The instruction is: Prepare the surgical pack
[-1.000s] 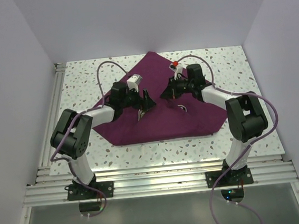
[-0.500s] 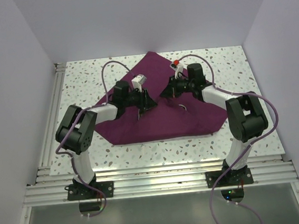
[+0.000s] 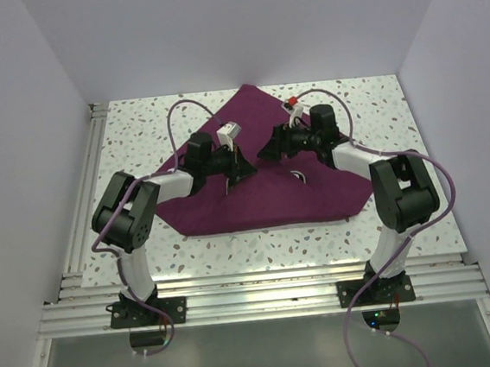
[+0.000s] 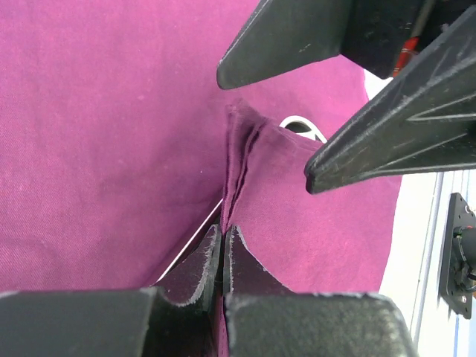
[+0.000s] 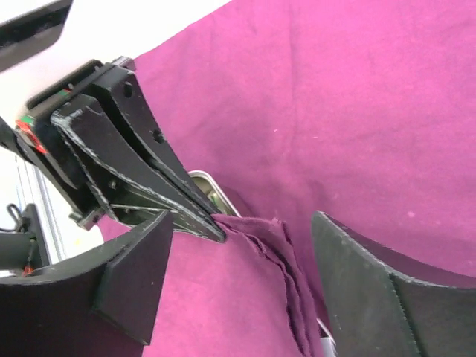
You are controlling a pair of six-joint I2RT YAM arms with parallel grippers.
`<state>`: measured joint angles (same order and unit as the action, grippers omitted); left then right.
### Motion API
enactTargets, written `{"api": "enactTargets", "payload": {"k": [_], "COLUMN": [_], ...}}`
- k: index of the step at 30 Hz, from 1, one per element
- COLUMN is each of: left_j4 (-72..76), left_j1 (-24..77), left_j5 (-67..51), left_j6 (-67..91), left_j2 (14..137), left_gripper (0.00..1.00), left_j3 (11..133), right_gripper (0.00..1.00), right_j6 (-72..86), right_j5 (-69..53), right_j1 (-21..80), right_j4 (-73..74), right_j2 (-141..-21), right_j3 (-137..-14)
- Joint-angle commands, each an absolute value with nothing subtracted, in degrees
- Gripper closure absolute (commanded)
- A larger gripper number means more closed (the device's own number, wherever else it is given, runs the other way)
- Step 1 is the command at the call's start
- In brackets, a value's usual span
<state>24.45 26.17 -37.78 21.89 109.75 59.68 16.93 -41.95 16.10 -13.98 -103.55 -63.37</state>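
Observation:
Next, my right gripper pinches the corner's tip (image 4: 243,119) to free my left gripper, which is holding the cloth's bunched corner (image 4: 232,186) while the cloth's side flap lies spread out.
The surgical pack (image 3: 264,201) is a plum-purple cloth lying partly folded across the speckled table. Near its middle a bunched corner of several layers (image 5: 277,245) stands up. My left gripper (image 4: 223,232) is shut on that corner, with the cloth pinched between its tips. The left gripper (image 3: 246,173) reaches in from the left. My right gripper (image 5: 242,223) is open, its fingers (image 5: 134,286) standing on either side of the corner without touching it. In the top view the right gripper (image 3: 268,153) faces the left one closely.
A pale metal rim (image 5: 212,190) peeks from under the cloth fold, right beside the pinched corner. Speckled table (image 3: 135,125) shows around the cloth, bounded by an aluminium rail (image 3: 82,208) on the left, more rails along the front, and pale walls at the left, back and right.
The left gripper has closed on the cloth corner. The right gripper, which held it, has opened and let go, lifting slightly away.

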Motion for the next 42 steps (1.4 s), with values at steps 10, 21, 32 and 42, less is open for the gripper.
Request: {"api": "enactTargets", "payload": {"k": [10,21,32,42], "left_j4": [26.8,26.1,22.5,21.4], "left_j1": [26.3,26.3,26.3,26.3], "left_j5": [-37.4,-36.9,-34.1,-31.9], "left_j6": [21.0,21.0,19.9,19.2], "left_j2": [108.4,109.0,110.7,109.3], "left_gripper": [1.0,1.0,1.0,0.84], "left_j3": [60.1,60.6,62.2,61.4], "right_gripper": [0.22,0.46,0.9,1.0], "right_j6": [18.2,21.6,21.4,19.1], "right_j5": [-45.4,-51.1,-50.6,-45.7], "right_j1": [14.1,14.1,14.1,14.1], "right_j4": [-21.1,-26.9,-25.1,-15.7], "right_j2": [-108.9,-111.2,-111.8,-114.6], "right_j3": [-62.0,-61.3,-62.3,-67.2]}}
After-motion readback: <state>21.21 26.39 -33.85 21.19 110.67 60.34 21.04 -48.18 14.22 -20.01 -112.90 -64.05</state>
